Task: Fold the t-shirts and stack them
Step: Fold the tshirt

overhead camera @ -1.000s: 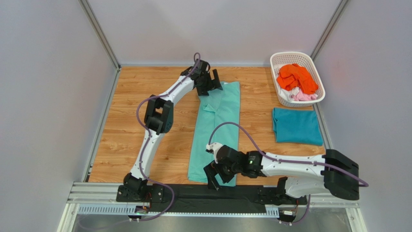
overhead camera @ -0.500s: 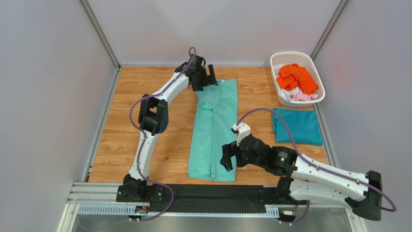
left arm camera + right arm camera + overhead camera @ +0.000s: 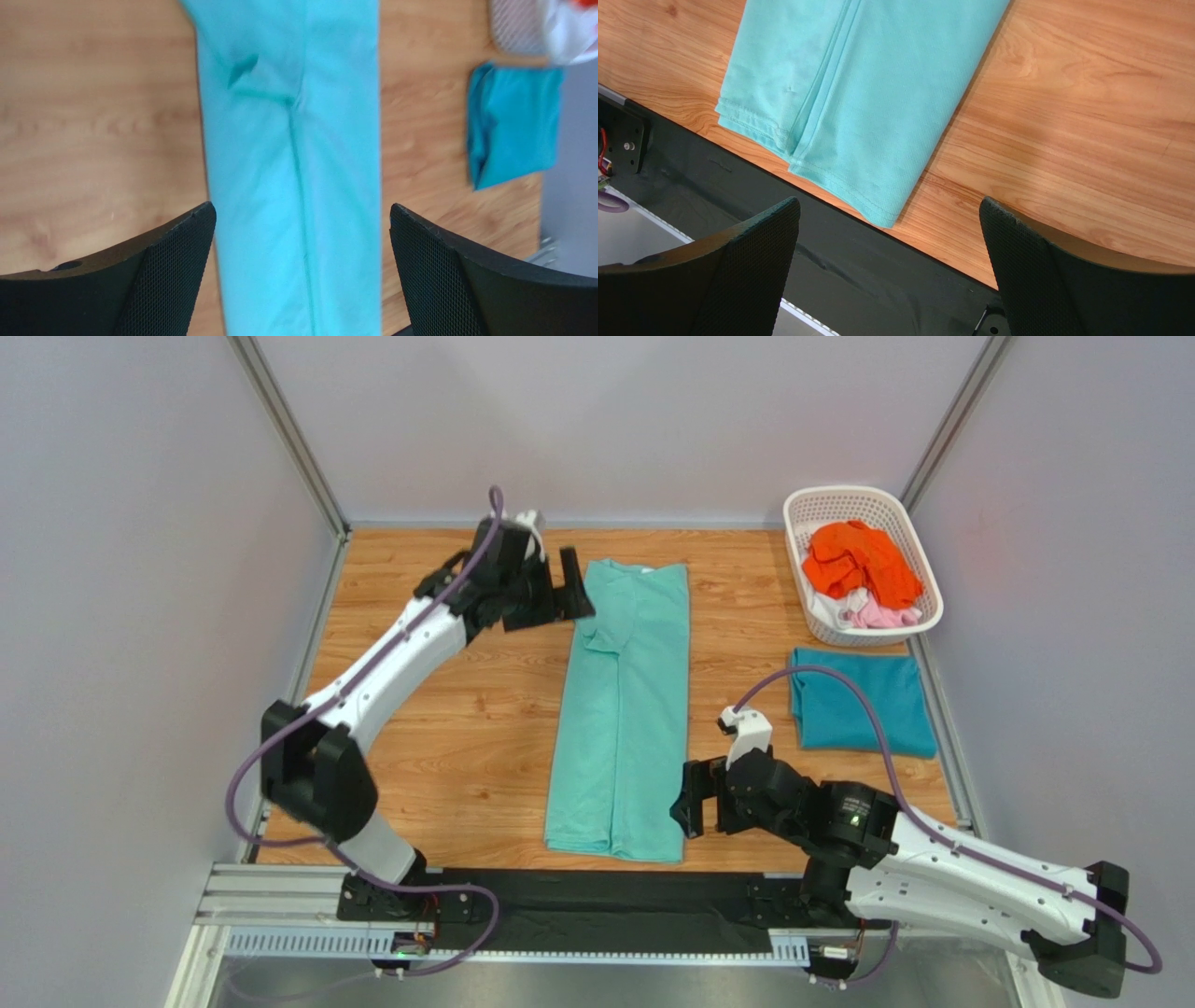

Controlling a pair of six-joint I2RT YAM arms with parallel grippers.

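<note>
The mint green t-shirt's hem end [image 3: 615, 837] will bring a smooth panel up when I fold it, because the folded sides meet along an open gap [image 3: 617, 749].
A mint green t-shirt [image 3: 627, 714] lies folded into a long narrow strip down the middle of the wooden table; it also shows in the left wrist view [image 3: 295, 175] and its hem in the right wrist view [image 3: 871, 91]. A teal blue t-shirt [image 3: 860, 702] lies folded at the right, also in the left wrist view [image 3: 516, 122]. Orange [image 3: 856, 557], pink [image 3: 894, 615] and white tees fill the basket. My left gripper [image 3: 568, 588] is open and empty, just left of the strip's far end. My right gripper [image 3: 690, 801] is open and empty, just right of the hem.
The white lattice basket [image 3: 818, 508] stands at the back right corner. A black strip [image 3: 617, 903] runs along the table's near edge, under my right gripper [image 3: 889, 231]. Grey walls close in the left, back and right sides.
Both grippers have come off the mint shirt. The left one moved left and slightly nearer from the collar; the right one swung right from the hem. The shirt lies still.
</note>
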